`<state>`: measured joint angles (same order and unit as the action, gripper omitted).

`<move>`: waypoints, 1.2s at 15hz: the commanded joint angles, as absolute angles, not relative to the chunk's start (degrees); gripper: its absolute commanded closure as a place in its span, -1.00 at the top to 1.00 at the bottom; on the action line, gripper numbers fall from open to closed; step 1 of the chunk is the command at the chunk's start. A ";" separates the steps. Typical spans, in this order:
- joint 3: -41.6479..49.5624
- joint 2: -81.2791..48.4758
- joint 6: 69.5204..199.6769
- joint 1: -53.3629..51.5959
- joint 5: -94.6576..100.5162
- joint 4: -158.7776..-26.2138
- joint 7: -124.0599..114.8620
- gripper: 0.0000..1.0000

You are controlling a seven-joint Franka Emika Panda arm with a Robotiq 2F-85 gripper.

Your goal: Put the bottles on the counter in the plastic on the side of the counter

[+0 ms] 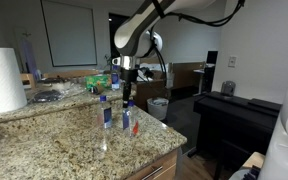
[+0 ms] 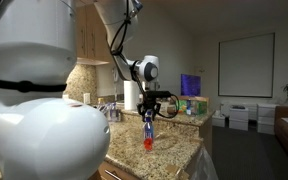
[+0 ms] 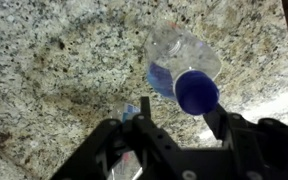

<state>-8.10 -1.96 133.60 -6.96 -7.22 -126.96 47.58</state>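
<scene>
The blue cap is beyond the ends of my gripper's fingers and off toward one finger, so next I open and go farther over the bottle before I close.
Two small clear bottles stand on the granite counter: one with a blue label, and one under my gripper with a reddish mark. My gripper hangs open just above that bottle. In the wrist view the blue cap of this bottle lies between the open fingers, close to the right finger, with a gap on the left. A second bottle's blue label shows under the left finger. In an exterior view the gripper is over the bottle. The bag-lined bin stands beyond the counter's end.
A big white paper-towel roll stands at the counter's near left. Clutter and a sink area lie at the back of the counter. Black piano-like furniture stands on the floor to the right. The counter's rounded edge is close to the bottles.
</scene>
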 commanded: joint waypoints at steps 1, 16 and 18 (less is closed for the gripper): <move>-7.47 0.00 134.23 -6.55 -5.60 -128.22 47.37 -0.24; -6.24 1.92 132.29 -6.49 -5.45 -128.52 47.81 0.10; -6.11 2.24 132.00 -6.51 -5.61 -128.57 47.96 0.36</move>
<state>-6.26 -0.01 132.94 -6.91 -6.90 -127.04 47.58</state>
